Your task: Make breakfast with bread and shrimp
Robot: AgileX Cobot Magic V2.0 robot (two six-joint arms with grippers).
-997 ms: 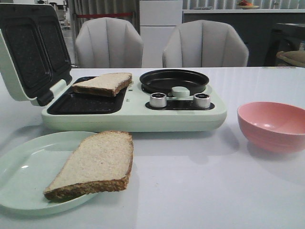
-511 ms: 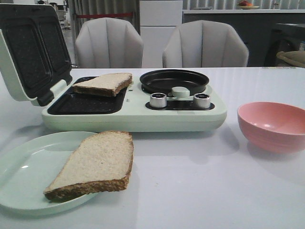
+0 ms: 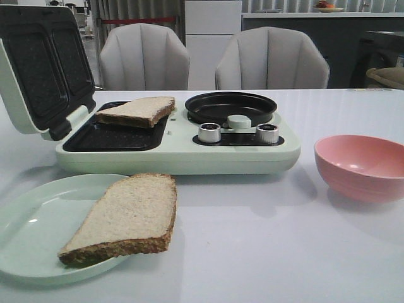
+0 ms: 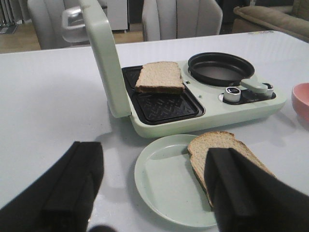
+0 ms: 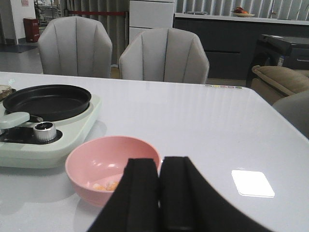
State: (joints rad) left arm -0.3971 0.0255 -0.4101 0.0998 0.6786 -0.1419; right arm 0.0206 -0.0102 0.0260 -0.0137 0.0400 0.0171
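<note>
A bread slice hangs over the plate's rim, so next my right gripper grasps its free edge and sets it on the grill plate before the shrimp.
One bread slice lies tilted on the dark grill plate of the pale green breakfast maker; it also shows in the left wrist view. The other bread slice lies on a pale green plate, overhanging its right rim; it also shows in the left wrist view. Small orange shrimp pieces lie in the pink bowl. My left gripper is open above the plate. My right gripper is shut and empty, just short of the bowl. Neither gripper shows in the front view.
The maker's lid stands open at the left. A round black pan and two silver knobs are on its right half. The pink bowl stands right of the maker. Two grey chairs stand behind the table.
</note>
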